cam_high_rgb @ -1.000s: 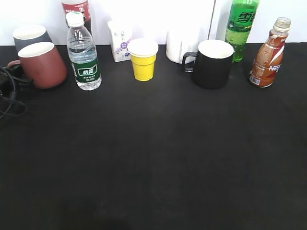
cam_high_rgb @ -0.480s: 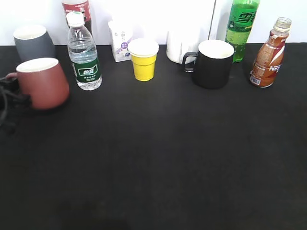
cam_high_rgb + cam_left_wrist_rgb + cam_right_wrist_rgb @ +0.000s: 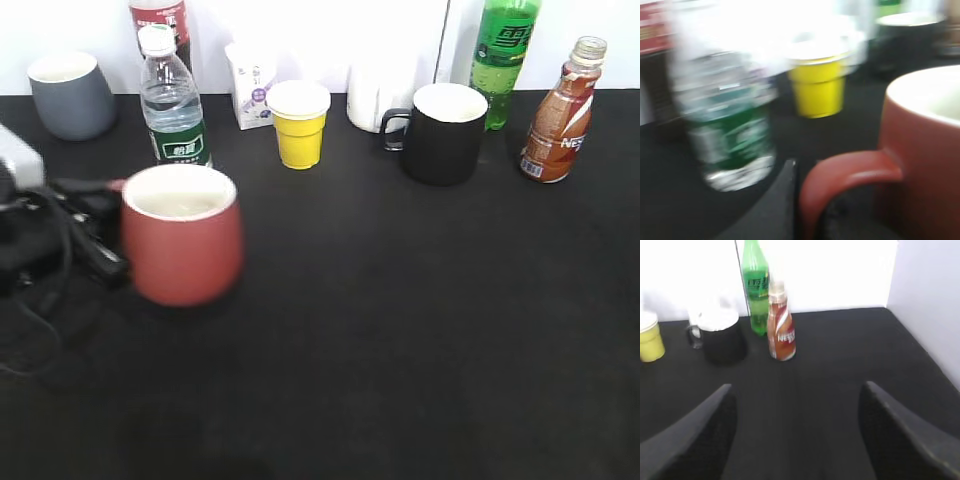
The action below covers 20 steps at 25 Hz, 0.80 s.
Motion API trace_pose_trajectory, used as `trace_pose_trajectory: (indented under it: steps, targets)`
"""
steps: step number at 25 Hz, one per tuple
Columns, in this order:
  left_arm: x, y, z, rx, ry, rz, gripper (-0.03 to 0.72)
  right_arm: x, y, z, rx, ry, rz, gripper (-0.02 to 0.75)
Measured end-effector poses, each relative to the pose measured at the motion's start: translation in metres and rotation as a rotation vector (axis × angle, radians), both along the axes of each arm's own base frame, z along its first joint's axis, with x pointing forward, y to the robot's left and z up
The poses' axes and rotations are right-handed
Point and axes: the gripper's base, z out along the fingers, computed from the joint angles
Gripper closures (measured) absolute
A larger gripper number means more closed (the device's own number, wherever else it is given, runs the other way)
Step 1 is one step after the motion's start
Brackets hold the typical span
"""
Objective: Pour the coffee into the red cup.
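Note:
My gripper will make coffee run out in a thin stream when it tips the bottle over the red cup, because the coffee bottle's opening is uncapped.
The red cup hangs above the black table at the left, upright, its white inside showing. My left gripper is shut on the cup's loop handle; the cup's body fills the right of the left wrist view. The coffee bottle with its brown and orange label stands at the far right back, and in the right wrist view ahead of my right gripper, which is open, empty and well short of it. The right gripper is out of the exterior view.
Along the back stand a grey cup, a clear green-labelled water bottle, a small yellow cup, a black mug, a tall green soda bottle and a white carton. Cables trail at the left.
My left gripper has carried the red cup from the back left toward the front and to the right, and higher. My right gripper has moved up too, and nothing else on the table has moved.

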Motion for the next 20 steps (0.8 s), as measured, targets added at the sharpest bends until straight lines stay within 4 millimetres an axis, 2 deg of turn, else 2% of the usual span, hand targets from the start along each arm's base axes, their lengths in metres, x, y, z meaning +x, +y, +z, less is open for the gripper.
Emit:
trace_pose_trajectory:
  steps: [5,13,17,20]
  targets:
    - [0.000,-0.003,0.000,-0.007,0.001,0.003,0.638,0.056,0.002,-0.021,0.011,-0.078,0.001,0.150]
    - [-0.001,-0.003,0.000,-0.007,0.001,0.002,0.639,0.147,0.005,-0.053,-0.015,-0.074,0.010,0.147]
    - [-0.001,-0.003,0.000,-0.007,0.001,0.003,0.640,0.196,0.008,-0.096,-0.023,-0.064,0.035,0.139]
    - [0.000,-0.003,0.000,-0.008,0.001,0.004,0.640,0.220,0.011,-0.137,-0.017,-0.063,0.061,0.087]
